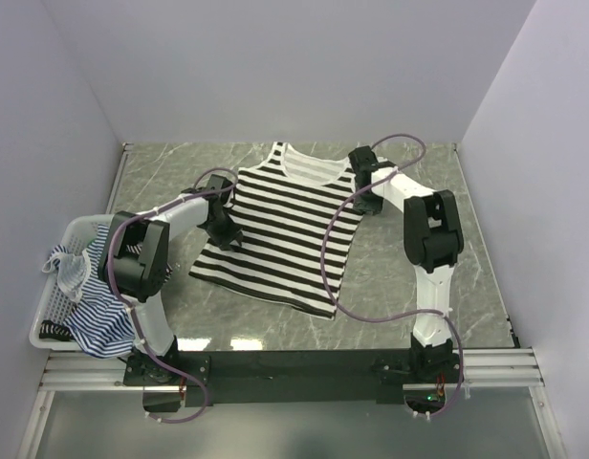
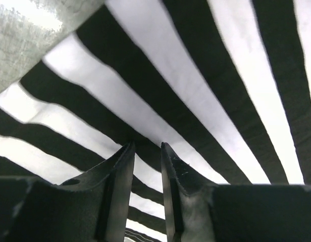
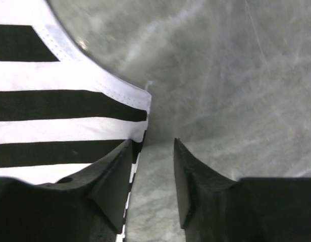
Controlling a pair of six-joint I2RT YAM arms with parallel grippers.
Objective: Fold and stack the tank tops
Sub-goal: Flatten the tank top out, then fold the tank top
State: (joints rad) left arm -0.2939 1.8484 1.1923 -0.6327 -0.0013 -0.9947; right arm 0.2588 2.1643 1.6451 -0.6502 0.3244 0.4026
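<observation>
My right gripper is at the armhole corner and the tank top (image 1: 264,297) lies spread out, so next my left gripper should go to the hem corner (image 1: 332,316) on the same side to fold that side inward.
A black-and-white striped tank top (image 1: 285,229) lies spread flat on the grey marble table, neck toward the back wall. My left gripper (image 1: 223,229) is low over its left side. In the left wrist view the left gripper (image 2: 148,145) stands narrowly open, with the striped cloth (image 2: 196,75) showing through the gap. My right gripper (image 1: 363,191) is at the top's right edge below the armhole. In the right wrist view the right gripper (image 3: 153,141) is open, with bare table between the fingers and the cloth's corner (image 3: 138,103) beside its left finger.
A white mesh basket (image 1: 46,316) stands at the near left, holding blue-and-white striped tops (image 1: 98,320) that hang over its rim. Plain walls enclose the table on three sides. Purple cables (image 1: 338,287) loop from the arms across the top's lower right.
</observation>
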